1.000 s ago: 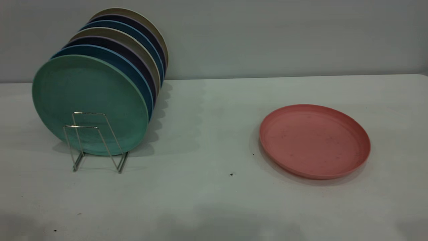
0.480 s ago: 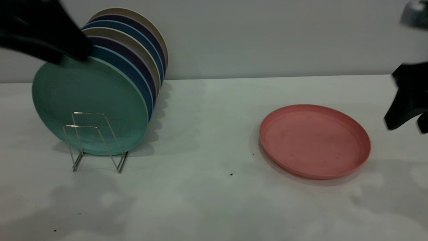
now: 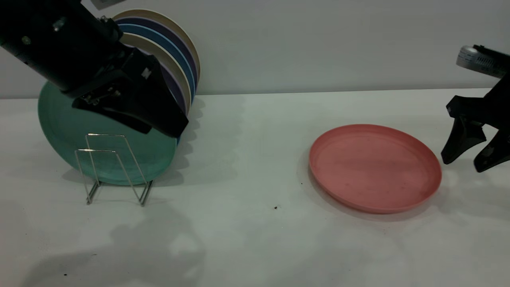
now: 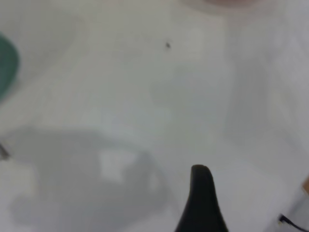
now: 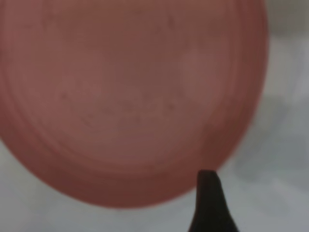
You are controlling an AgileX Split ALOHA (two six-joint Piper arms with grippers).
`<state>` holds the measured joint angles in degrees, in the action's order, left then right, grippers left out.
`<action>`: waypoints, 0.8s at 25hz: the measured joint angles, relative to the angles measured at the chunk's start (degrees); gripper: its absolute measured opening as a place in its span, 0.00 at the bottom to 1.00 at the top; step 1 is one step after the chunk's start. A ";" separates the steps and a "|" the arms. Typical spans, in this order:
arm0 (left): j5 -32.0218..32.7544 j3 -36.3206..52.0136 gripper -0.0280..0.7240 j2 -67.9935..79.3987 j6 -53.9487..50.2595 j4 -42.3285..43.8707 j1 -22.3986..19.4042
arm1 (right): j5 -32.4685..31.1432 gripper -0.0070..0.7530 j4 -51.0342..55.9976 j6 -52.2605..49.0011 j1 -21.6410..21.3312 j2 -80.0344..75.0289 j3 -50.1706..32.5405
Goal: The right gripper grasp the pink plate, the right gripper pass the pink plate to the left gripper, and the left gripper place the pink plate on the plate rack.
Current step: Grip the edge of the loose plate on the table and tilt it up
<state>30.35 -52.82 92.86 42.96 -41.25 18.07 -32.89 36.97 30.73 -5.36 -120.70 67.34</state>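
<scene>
My right gripper should keep lowering its open fingers, which face the pink plate's free rim, toward the plate until they straddle the plate's rim, and then close.
The pink plate lies flat on the white table, right of centre, and fills the right wrist view. My right gripper hangs just off the plate's right rim with its two fingers spread, open and empty. One finger shows at the plate's edge. The plate rack stands at the left, with its front wire loops free. My left gripper hovers in front of the racked plates, above the rack, open and empty. One finger shows over bare table.
A teal-green plate stands upright at the front of the rack, with several blue, purple and tan plates behind it. The grey wall runs along the table's far edge. Bare table lies between the rack and the pink plate.
Both arms have come into view. The left arm moved in from the upper left, down in front of the racked plates. The right gripper came in from the right edge towards the pink plate's rim.
</scene>
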 joint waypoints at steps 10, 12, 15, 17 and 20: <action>-2.96 -0.09 0.82 0.00 0.06 -0.23 0.00 | -6.23 0.71 17.41 15.81 -4.96 -10.62 5.73; -3.21 -0.09 0.82 0.00 0.06 -0.39 0.00 | -6.74 0.71 19.99 18.04 -4.96 -12.01 5.85; -3.31 -0.09 0.82 0.00 0.06 -0.50 0.00 | -7.43 0.70 22.69 20.27 -4.96 -13.74 5.85; -3.31 -0.09 0.82 0.00 0.06 -0.50 0.00 | -7.43 0.69 23.90 21.16 -4.96 -14.50 5.85; -3.68 -0.09 0.82 0.00 0.06 -0.50 0.00 | -7.43 0.60 24.57 21.94 -4.91 -15.18 5.92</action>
<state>26.67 -52.92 92.86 43.03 -41.75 18.07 -40.32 61.54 52.67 -10.26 -135.87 73.27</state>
